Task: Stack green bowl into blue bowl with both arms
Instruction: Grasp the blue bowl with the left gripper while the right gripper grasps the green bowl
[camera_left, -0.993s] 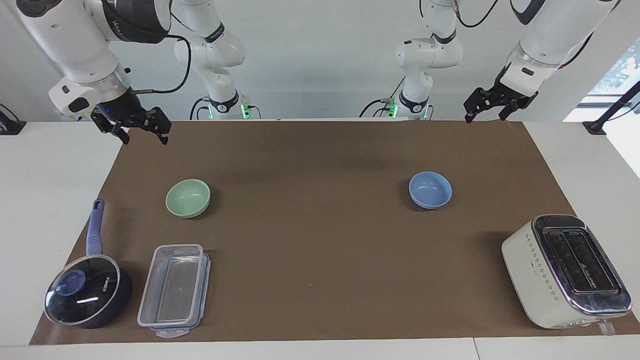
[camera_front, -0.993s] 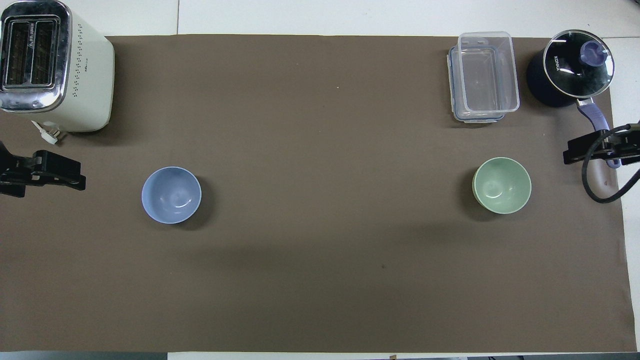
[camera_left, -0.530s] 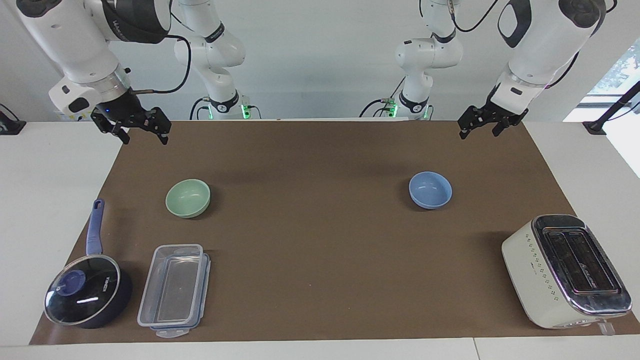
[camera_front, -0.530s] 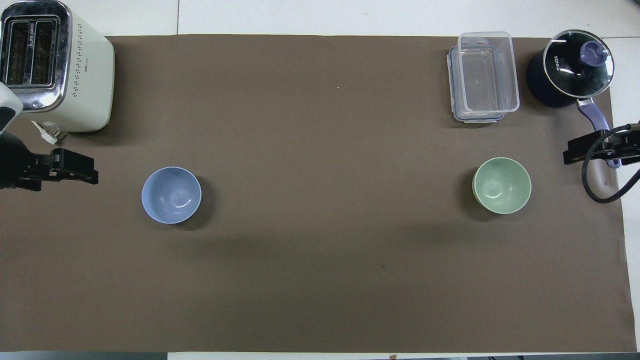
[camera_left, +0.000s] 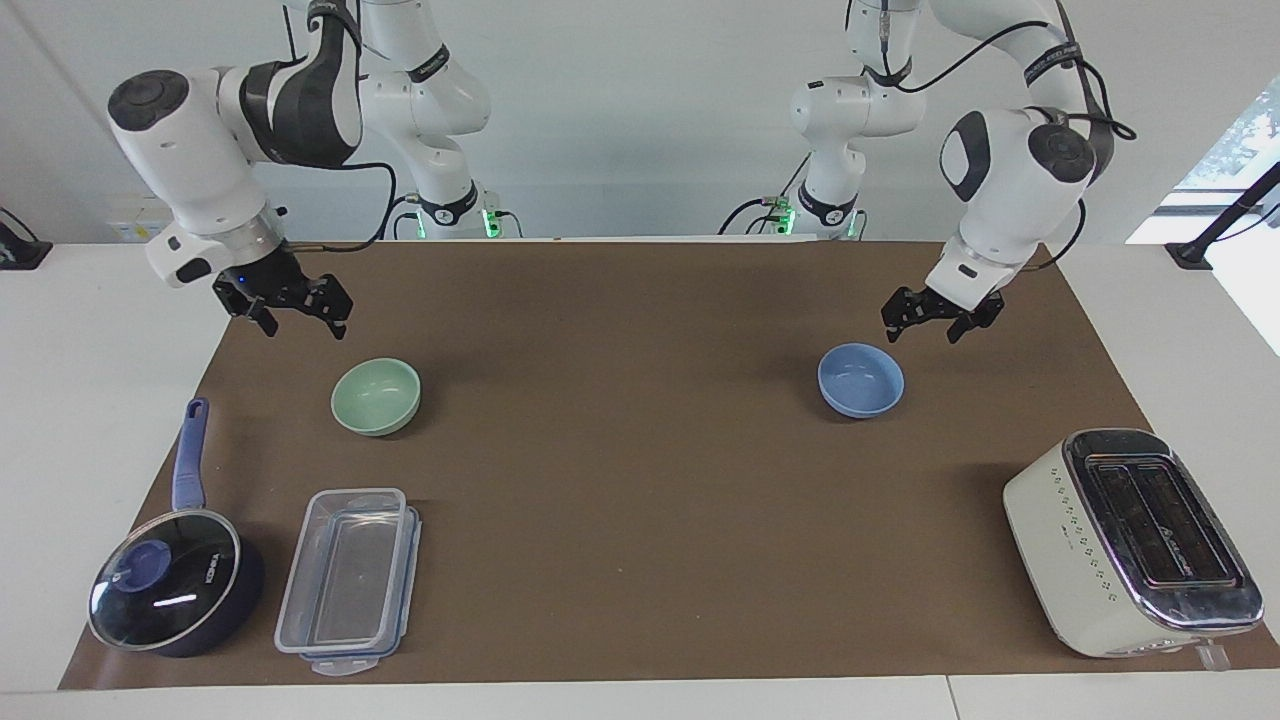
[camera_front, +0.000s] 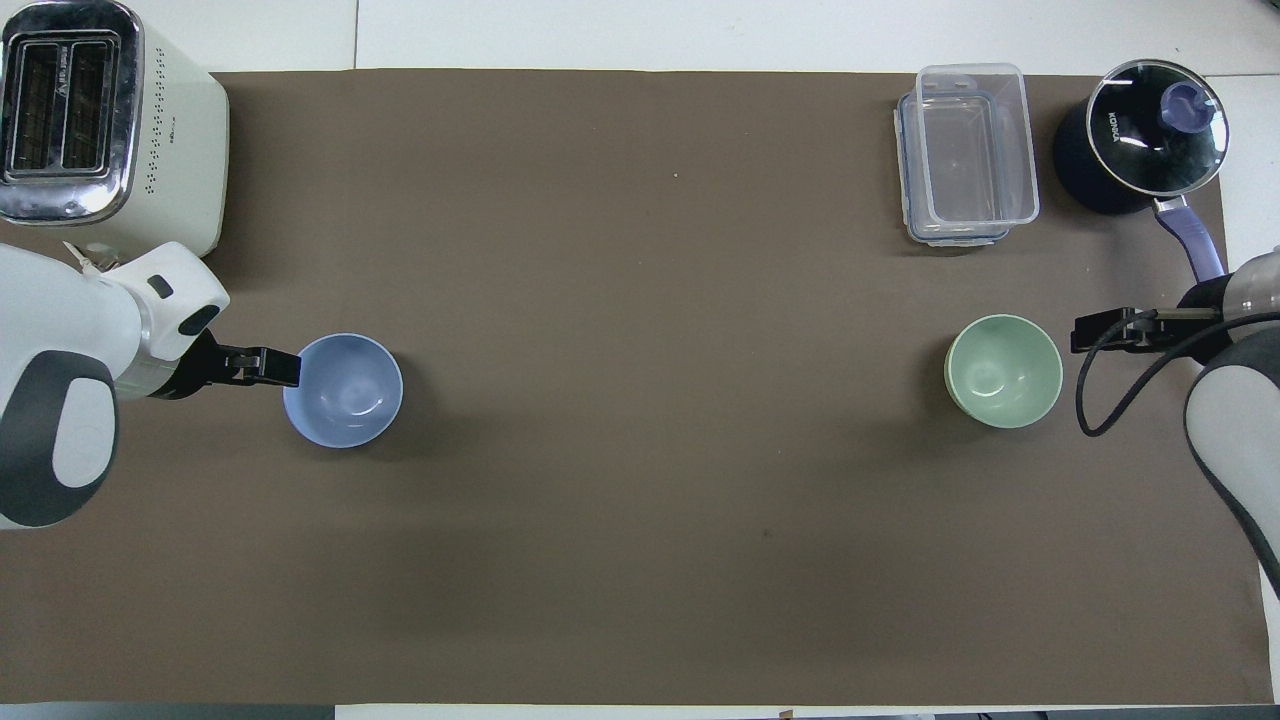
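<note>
My gripper will stack the bowls, and the green bowl (camera_front: 1004, 371) will then hide the blue bowl from above, because the blue bowl's rim (camera_front: 401, 388) is as wide as the green bowl.
The green bowl (camera_left: 376, 396) sits upright on the brown mat toward the right arm's end, also in the overhead view (camera_front: 1003, 371). The blue bowl (camera_left: 860, 379) sits upright toward the left arm's end, also in the overhead view (camera_front: 343, 390). My left gripper (camera_left: 920, 330) is open and empty, low in the air beside the blue bowl's rim; in the overhead view (camera_front: 275, 366) its tip reaches the rim's edge. My right gripper (camera_left: 305, 322) is open and empty, in the air over the mat beside the green bowl, also in the overhead view (camera_front: 1095, 330).
A white toaster (camera_left: 1130, 540) stands at the left arm's end, farther from the robots than the blue bowl. A clear rectangular container (camera_left: 345, 580) and a dark blue lidded saucepan (camera_left: 170, 580) stand farther out than the green bowl. The brown mat (camera_left: 620, 480) covers the table.
Both arms have come down and inward. The left gripper moved from the mat's edge to the blue bowl's rim. The right gripper moved toward the green bowl. The bowls have not moved.
</note>
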